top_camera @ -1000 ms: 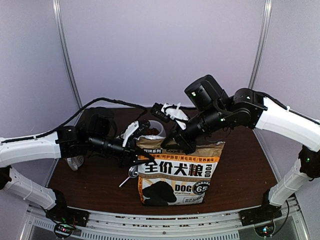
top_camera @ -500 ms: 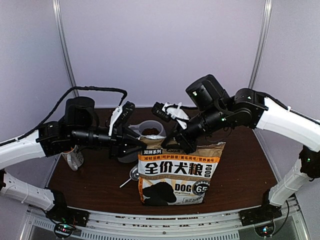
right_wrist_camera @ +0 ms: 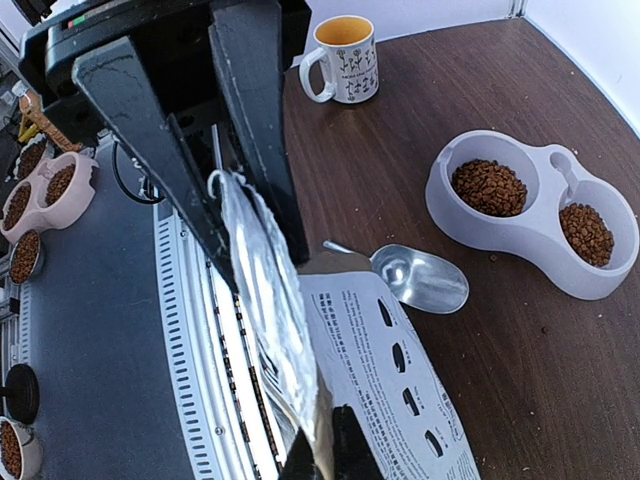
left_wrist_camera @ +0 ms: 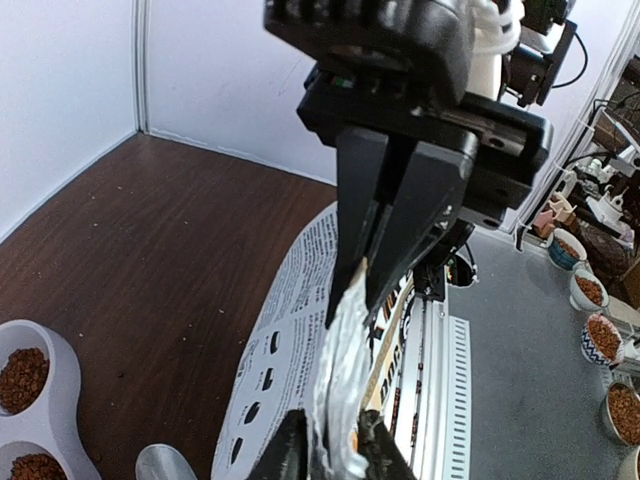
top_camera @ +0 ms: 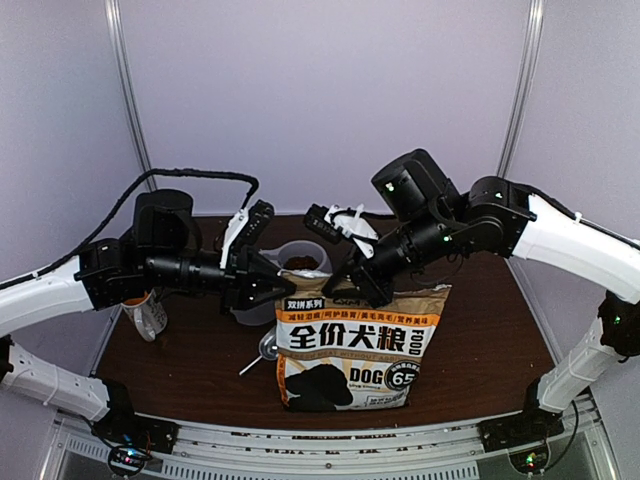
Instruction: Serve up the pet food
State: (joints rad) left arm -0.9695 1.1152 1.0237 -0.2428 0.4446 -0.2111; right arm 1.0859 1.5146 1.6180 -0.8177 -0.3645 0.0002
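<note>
A part of the bag's top edge point(top_camera: 309, 275) lies unpinched beside my left gripper, so my right gripper should regrasp there and slide toward the top edge's loose end point(top_camera: 442, 289).
The kraft-brown pet food bag point(top_camera: 350, 340) stands upright at the table's middle. Its silver-lined top edge point(left_wrist_camera: 345, 360) is pinched from both ends. My left gripper point(top_camera: 275, 287) is shut on the left end, with the crumpled foil between its fingers point(left_wrist_camera: 290, 458). Facing it, my right gripper point(top_camera: 352, 288) is shut on the same edge point(right_wrist_camera: 270, 300) nearer the middle. Reddish-brown kibble point(right_wrist_camera: 488, 187) lies in both cups of the grey double bowl point(right_wrist_camera: 520, 235) behind the bag. The bag's own contents are hidden.
A metal scoop point(right_wrist_camera: 420, 280) lies on the brown table between the bag and the bowl. A mug point(right_wrist_camera: 345, 58) stands at the table's left side. Purple walls point(top_camera: 320, 100) close in the back and sides.
My left arm has risen from low beside the bag to its top left corner, where its fingers opened and closed again on the edge. The right arm has kept its grip.
</note>
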